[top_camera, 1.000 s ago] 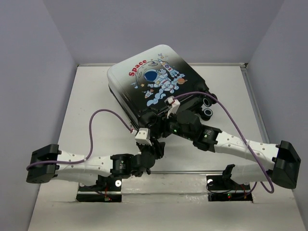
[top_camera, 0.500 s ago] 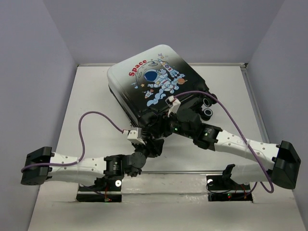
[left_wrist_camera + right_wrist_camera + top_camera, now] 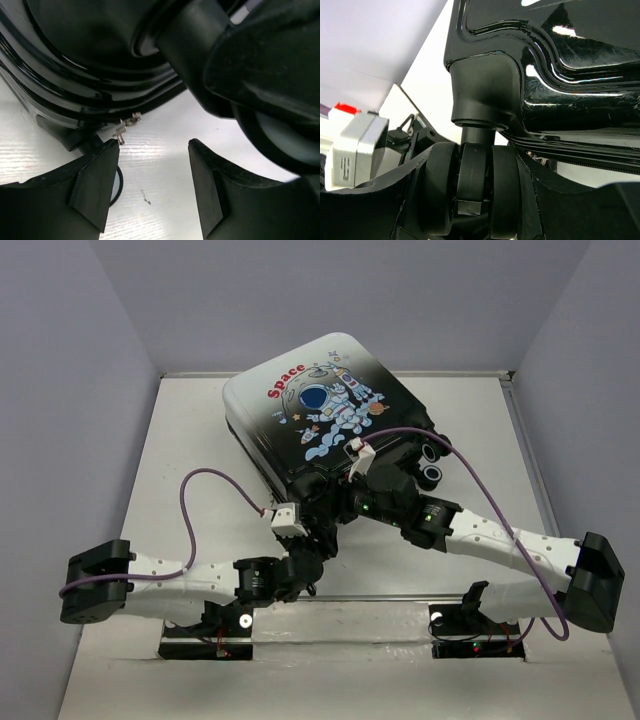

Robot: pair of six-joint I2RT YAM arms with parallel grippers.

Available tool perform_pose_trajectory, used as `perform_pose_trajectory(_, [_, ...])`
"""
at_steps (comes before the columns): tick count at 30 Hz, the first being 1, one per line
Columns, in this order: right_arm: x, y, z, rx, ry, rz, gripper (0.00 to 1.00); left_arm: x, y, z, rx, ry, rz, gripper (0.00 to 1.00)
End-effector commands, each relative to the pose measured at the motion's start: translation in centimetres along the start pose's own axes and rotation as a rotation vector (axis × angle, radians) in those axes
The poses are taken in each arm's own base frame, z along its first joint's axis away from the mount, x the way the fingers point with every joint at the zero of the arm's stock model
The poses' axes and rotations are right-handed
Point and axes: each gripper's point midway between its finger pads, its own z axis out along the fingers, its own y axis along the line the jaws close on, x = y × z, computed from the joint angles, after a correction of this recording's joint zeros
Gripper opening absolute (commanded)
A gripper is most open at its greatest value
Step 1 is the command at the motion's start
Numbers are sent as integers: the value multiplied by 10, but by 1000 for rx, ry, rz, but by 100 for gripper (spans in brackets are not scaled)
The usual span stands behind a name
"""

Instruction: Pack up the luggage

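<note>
I should take the wheel mount (image 3: 484, 90) with my left gripper and free my right gripper, because the zipper pull (image 3: 119, 134) is at the corner of the luggage by the wheel in my right gripper.
The luggage (image 3: 320, 405) lies closed on the table, astronaut and red "Space" print facing up. My right gripper (image 3: 338, 502) is at its near corner, shut on a black wheel (image 3: 475, 195) that sits between the two fingers (image 3: 560, 205). My left gripper (image 3: 318, 530) is just in front of that corner, low over the table. In the left wrist view it (image 3: 155, 150) is open and empty. The metal zipper pull (image 3: 126, 129) hangs from the glossy black shell (image 3: 85, 60), just above its left fingertip.
Two more black wheels (image 3: 432, 462) stick out at the suitcase's right side. Grey walls close off the table (image 3: 190, 440) at the back and sides. A metal rail (image 3: 400, 605) runs along the near edge by the arm bases.
My left arm drew back to the left, then came back right towards the suitcase corner. My right gripper has stayed clamped on the wheel.
</note>
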Motion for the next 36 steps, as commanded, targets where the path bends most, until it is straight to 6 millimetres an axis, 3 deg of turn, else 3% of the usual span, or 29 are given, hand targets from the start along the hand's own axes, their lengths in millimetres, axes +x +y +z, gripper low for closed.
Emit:
perform_pose_trajectory(1, [-59, 77, -21, -267, -156, -5, 7, -39, -5, 12, -65, -145, -85, 68])
perform_pose_trajectory(10, [-53, 79, -20, -293, -145, -10, 7, -32, -11, 26, -109, -152, -45, 64])
perform_pose_trajectory(15, [-49, 81, -19, -301, -138, -23, 7, -35, -1, 30, -210, -203, -19, 54])
perform_pose_trajectory(18, [-44, 93, -19, -332, -127, -54, 7, -38, -9, 36, -262, -241, -12, 47])
perform_pose_trajectory(19, [-43, 96, -19, -337, -129, -68, 7, -34, 7, 34, -314, -230, 77, 47])
perform_pose_trajectory(21, [-39, 103, -19, -349, -123, -81, 7, -26, 11, 38, -352, -263, 23, 43])
perform_pose_trajectory(22, [-39, 102, -19, -345, -128, -91, 7, -33, 16, 35, -393, -269, 100, 43])
perform_pose_trajectory(23, [-37, 105, -21, -351, -126, -97, 7, -25, 19, 39, -411, -290, 56, 44])
perform_pose_trajectory(24, [-34, 101, -20, -339, -126, -98, 7, -29, 10, 40, -419, -302, 27, 46])
perform_pose_trajectory(26, [-33, 94, -22, -317, -139, -98, 7, -24, 32, 32, -479, -297, 150, 56])
perform_pose_trajectory(27, [-36, 91, -25, -306, -157, -98, 7, -22, 34, 31, -483, -299, 141, 58])
perform_pose_trajectory(33, [-41, 83, -32, -258, -177, -109, 7, -7, 23, 24, -429, -276, 157, 59])
perform_pose_trajectory(36, [-41, 79, -31, -232, -177, -117, 7, -8, 25, 20, -410, -263, 129, 66])
